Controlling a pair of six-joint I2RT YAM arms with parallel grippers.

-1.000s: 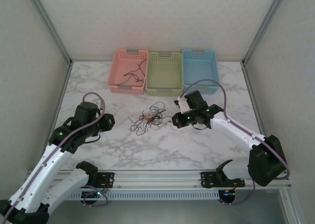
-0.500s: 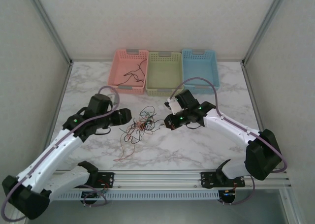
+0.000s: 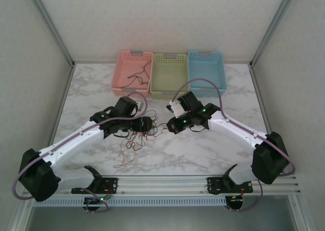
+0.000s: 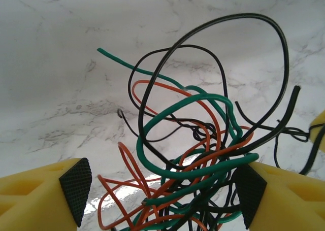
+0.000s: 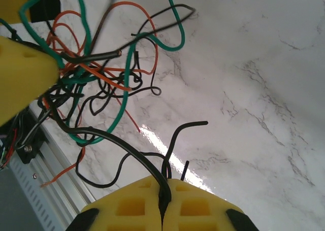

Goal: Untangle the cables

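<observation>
I need to clamp the knot [image 4: 198, 188] and take just one black cable, since my right gripper pinches black cables together [image 5: 164, 171] and the knot is loose in my left gripper.
The cables [image 3: 145, 133] are a knot of thin black, green, orange and red wires on the marble table between my two grippers. My left gripper [image 3: 148, 123] [image 4: 162, 195] is open, and the knot [image 4: 205, 171] hangs between its black pads [image 4: 76, 188] without being pinched. My right gripper [image 3: 171, 126] [image 5: 163, 184] is shut on black cables [image 5: 122, 145] that run from its fingertips back into the knot [image 5: 96, 78]. One red cable [image 3: 127, 159] trails from the knot toward the front rail.
Three baskets stand at the back: pink [image 3: 121, 73] with a loose black cable [image 3: 136, 78] inside, green [image 3: 169, 91] and blue [image 3: 205, 58]. An aluminium rail [image 3: 162, 183] runs along the table's front edge. Frame posts flank both sides.
My left arm swung right to the knot and its jaws opened around it. The right gripper drifted slightly left, still holding black cables. A red cable now trails toward the front.
</observation>
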